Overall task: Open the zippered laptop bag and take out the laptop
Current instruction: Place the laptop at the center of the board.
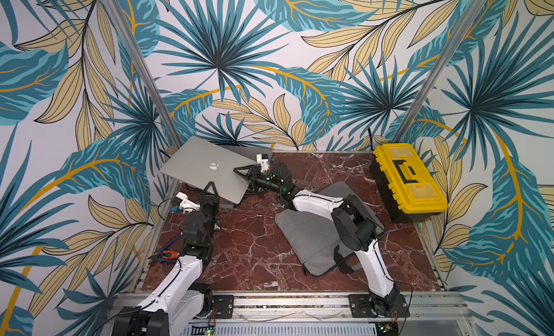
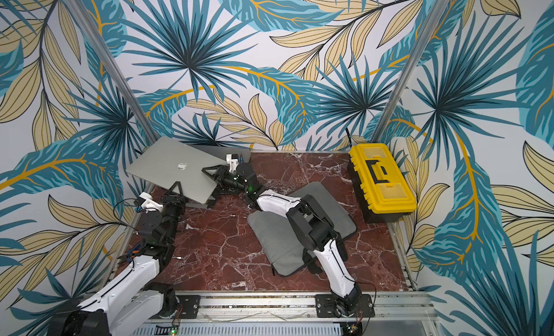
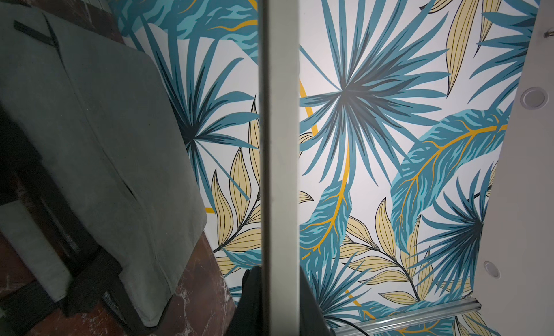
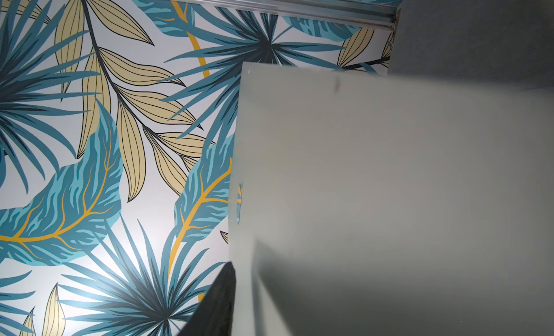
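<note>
The robot's left gripper on the laptop's near edge (image 1: 189,183) blocks the clear marble (image 1: 247,227), so next the left gripper moves back before the right gripper carries the laptop there.
The silver laptop (image 1: 207,169) (image 2: 171,166) is lifted and tilted over the table's back left corner, out of the bag. My left gripper (image 1: 210,186) (image 2: 177,186) is shut on its near edge; in the left wrist view its black fingers (image 3: 251,301) press both sides of the laptop's thin edge (image 3: 280,139). My right gripper (image 1: 242,180) (image 2: 211,181) is open, jaws above and below the laptop's right edge. One finger (image 4: 221,295) lies against the laptop (image 4: 389,184); the other is hidden behind it. The grey laptop bag (image 1: 308,238) (image 2: 278,238) (image 3: 90,124) lies flat under the right arm.
A yellow and black toolbox (image 1: 410,178) (image 2: 380,178) stands at the back right of the red marble table (image 1: 248,244). Orange-handled pliers (image 1: 168,255) lie at the left edge by the left arm. Leaf-patterned walls and metal posts close in the table.
</note>
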